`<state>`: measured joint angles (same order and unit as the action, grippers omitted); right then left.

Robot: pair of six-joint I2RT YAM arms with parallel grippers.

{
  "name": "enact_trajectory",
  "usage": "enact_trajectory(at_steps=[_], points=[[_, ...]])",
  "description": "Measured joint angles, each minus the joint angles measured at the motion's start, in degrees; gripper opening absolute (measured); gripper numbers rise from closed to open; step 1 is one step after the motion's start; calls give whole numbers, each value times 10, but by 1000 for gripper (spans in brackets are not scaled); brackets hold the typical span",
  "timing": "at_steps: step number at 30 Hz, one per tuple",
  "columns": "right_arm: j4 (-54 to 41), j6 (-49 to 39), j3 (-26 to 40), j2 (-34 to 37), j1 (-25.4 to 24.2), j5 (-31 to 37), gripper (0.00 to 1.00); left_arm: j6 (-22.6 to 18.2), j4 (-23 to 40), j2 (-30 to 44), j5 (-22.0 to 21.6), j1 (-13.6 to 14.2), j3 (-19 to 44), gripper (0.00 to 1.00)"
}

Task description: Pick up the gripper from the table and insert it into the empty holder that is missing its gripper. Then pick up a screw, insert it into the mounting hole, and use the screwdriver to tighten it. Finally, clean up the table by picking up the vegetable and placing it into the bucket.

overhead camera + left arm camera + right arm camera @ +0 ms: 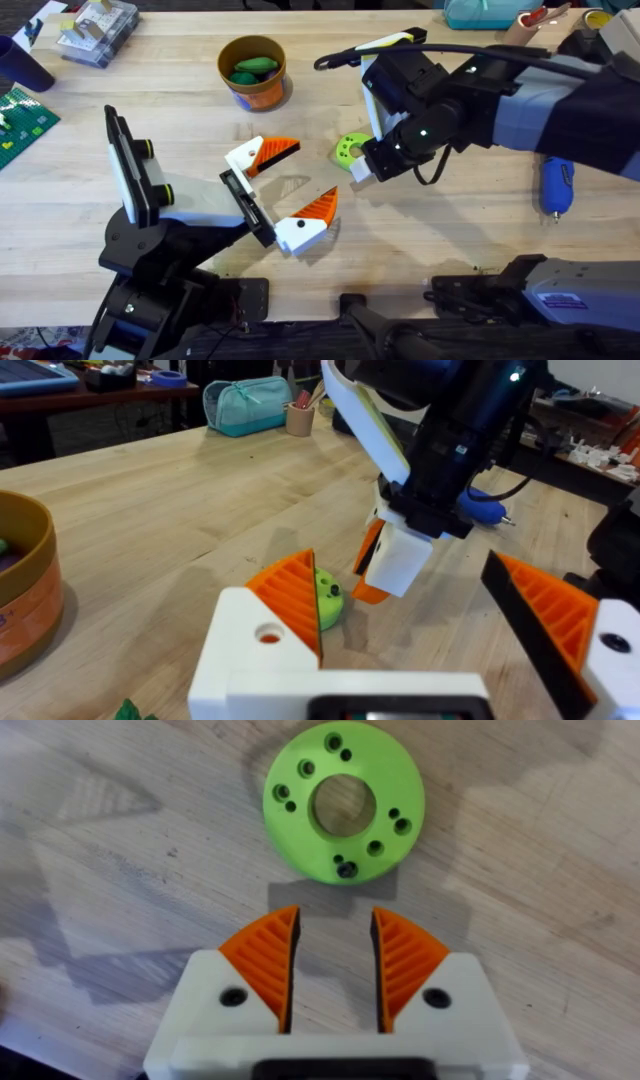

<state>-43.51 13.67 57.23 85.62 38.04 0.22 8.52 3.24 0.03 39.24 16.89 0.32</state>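
I expect the screw to slide up when I lift, while the green ring (290,835) stays flat, because a black head (347,870) takes up the near hole.
The lime-green piece (349,150) is a flat ring with round holes, lying on the wooden table (450,230). My right gripper (335,915) hovers just short of the green ring (343,800), open by a narrow gap with nothing between its orange pads. My left gripper (315,170) stands wide open close to the left of it, and the green piece (328,595) peeks out past one pad (295,600). The blue screwdriver (556,185) lies at the right. The orange bucket (252,72) holds a green vegetable (256,66). A black screw head shows in the green ring's near hole.
A clear plastic box (97,28), a dark cup (20,65) and a green baseplate (20,120) sit at the far left. A teal pouch (480,12) and clutter line the back right. Bare wood lies in front of both grippers.
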Motion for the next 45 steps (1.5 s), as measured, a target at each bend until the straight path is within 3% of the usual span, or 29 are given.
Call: enact_trajectory(at_steps=[11, 45], points=[[60, 5, 0, 0, 0, -1, 423, 1, 0, 0, 0, 0, 0, 995], [79, -17, 1, 55, 0, 23, 423, 1, 0, 0, 0, 0, 0, 995]])
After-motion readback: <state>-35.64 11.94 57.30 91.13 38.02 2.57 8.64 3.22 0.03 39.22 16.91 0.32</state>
